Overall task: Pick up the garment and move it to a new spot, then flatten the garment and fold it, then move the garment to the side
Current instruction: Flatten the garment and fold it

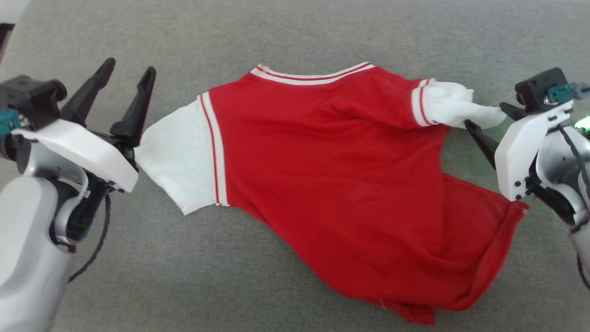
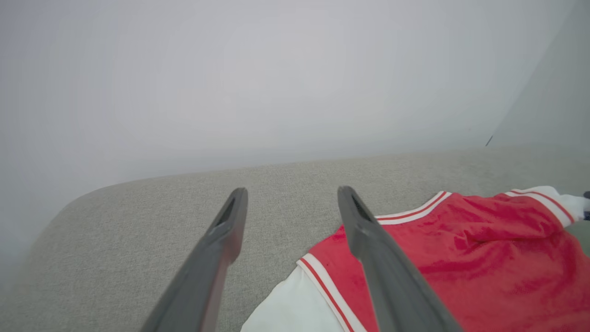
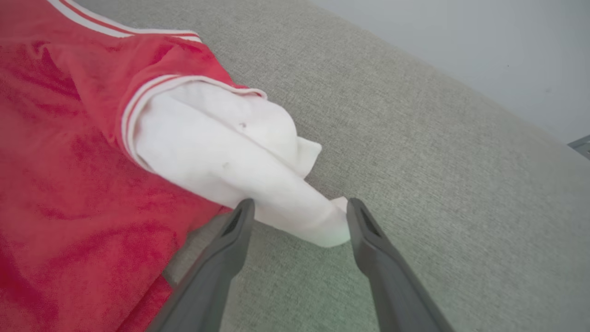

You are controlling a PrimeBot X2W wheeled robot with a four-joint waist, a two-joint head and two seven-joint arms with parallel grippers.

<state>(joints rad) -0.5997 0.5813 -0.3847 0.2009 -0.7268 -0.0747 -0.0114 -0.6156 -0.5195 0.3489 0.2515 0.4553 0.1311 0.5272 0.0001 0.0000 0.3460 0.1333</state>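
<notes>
The garment's plain red back [image 1: 326,157] with its shallow neckline [image 1: 315,80] is facing up. I expect black lettering to be hidden underneath, on the garment's front.
The garment [image 1: 332,175], a red shirt with white sleeves and striped trim, lies spread and wrinkled on the grey fabric surface [image 1: 286,27]. My left gripper [image 1: 129,69] is open just beyond the flat white left sleeve [image 1: 177,161], fingers raised clear of the cloth. The left wrist view has the garment [image 2: 484,258] to the right of the left gripper [image 2: 291,190]. My right gripper [image 1: 484,114] is open at the bunched white right sleeve [image 1: 454,108]. In the right wrist view the sleeve's tip [image 3: 318,226] lies between the spread fingers of the right gripper [image 3: 299,203], not pinched.
The grey surface [image 2: 138,221] ends in a rounded far edge against a pale wall [image 2: 276,69]. Its far edge also shows in the right wrist view, with the wall [image 3: 484,41] behind. The shirt's hem [image 1: 488,272] is folded over at the lower right.
</notes>
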